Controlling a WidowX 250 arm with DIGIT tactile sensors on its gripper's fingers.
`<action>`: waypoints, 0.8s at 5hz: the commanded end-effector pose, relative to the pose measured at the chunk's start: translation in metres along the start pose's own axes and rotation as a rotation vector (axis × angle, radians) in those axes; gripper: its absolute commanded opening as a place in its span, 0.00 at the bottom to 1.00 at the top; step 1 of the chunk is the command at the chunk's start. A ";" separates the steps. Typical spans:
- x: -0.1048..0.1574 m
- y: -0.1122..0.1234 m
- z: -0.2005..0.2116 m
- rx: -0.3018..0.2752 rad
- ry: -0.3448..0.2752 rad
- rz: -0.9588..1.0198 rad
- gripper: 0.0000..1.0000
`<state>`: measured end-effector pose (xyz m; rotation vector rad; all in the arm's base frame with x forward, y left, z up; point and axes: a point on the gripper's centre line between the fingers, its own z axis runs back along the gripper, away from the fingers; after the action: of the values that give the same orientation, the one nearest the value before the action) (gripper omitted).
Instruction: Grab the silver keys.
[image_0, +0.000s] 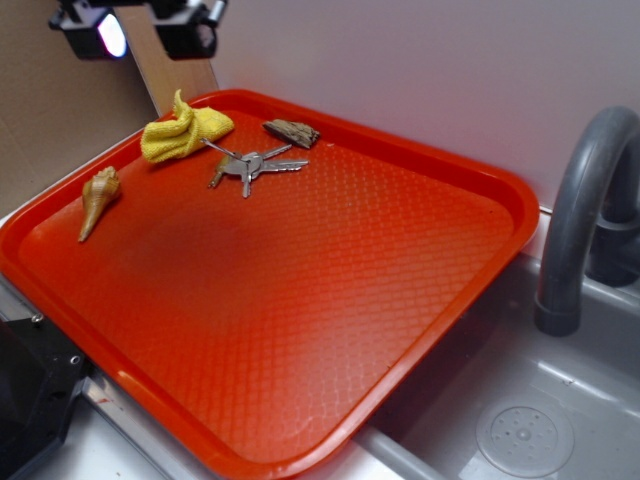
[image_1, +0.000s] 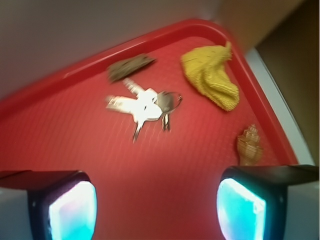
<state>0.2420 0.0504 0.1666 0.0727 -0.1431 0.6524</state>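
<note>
The silver keys are fanned out loosely on a thin ring, and they will swing together and hang below it when the robot's gripper lifts the ring.
The silver keys lie fanned out on a ring at the far left part of the red tray. In the wrist view the keys lie ahead of the jaws near the tray's far rim. My gripper hangs high above the tray's far left corner, left of the keys and well apart from them. In the wrist view the gripper is open, with bare tray between its two glowing pads and nothing held.
A crumpled yellow cloth lies just left of the keys. A brown bark-like chip lies behind them. A tan spiral seashell lies near the tray's left rim. A grey faucet and sink are at the right.
</note>
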 end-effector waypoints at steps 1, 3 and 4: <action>0.022 0.036 -0.024 -0.036 -0.105 0.535 1.00; 0.018 0.043 -0.082 -0.039 -0.050 0.720 1.00; 0.031 0.037 -0.097 -0.053 -0.032 0.721 1.00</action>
<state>0.2608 0.0942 0.0620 -0.0044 -0.1546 1.3430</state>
